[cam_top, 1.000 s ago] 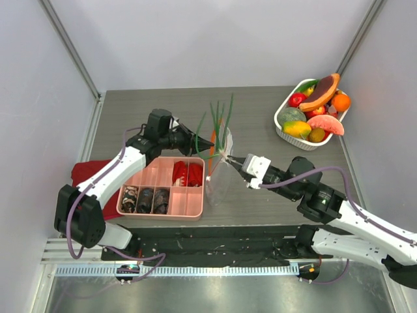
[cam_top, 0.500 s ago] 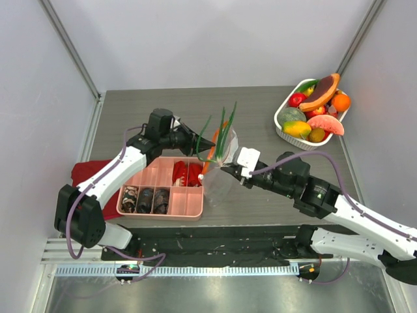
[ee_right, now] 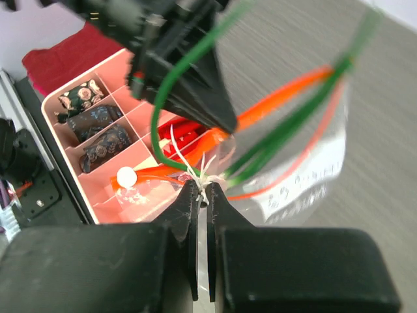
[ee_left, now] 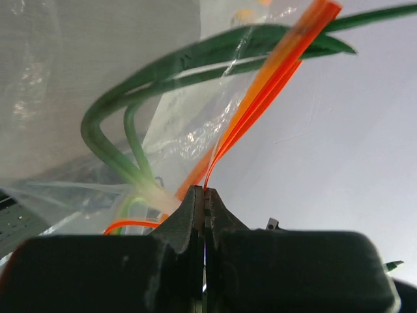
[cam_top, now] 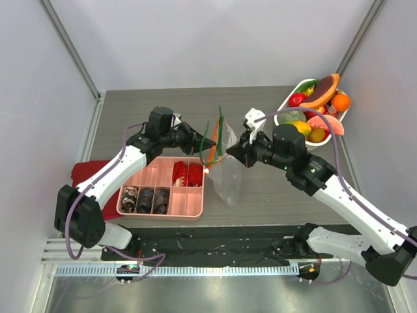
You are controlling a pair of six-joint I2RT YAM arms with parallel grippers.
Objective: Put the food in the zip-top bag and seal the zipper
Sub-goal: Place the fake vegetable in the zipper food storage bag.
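I should push the white root end deeper into the bag (cam_top: 226,182) with my right gripper before opening that gripper, because the onion's green leaves (cam_top: 220,125) stick out past the zipper.
The clear zip-top bag (cam_top: 225,177) hangs upright between my two grippers, over the table beside the pink tray. My left gripper (cam_top: 199,141) is shut on the orange-red zipper (ee_left: 260,104) at the bag's mouth, its tip (ee_left: 204,193) pinching the strip. My right gripper (cam_top: 236,152) is shut on the white root end (ee_right: 197,171) of a toy green onion (cam_top: 219,131). The onion's green leaves (ee_right: 287,130) run into the bag's mouth and stick up out of it. The zipper (ee_right: 280,98) is open. More toy food (cam_top: 313,107) lies in the white basket.
A white oval basket (cam_top: 281,125) with fruits stands at the back right. A pink compartment tray (cam_top: 163,192) holds dark round lumps and red crinkled pieces, just left of the bag. A red cloth (cam_top: 83,173) lies under the tray's left side.
My right arm has risen and swung from the near right to the bag's right side, carrying the onion's root end up. The bag's mouth has stayed at about the same height. My left gripper has stayed put.
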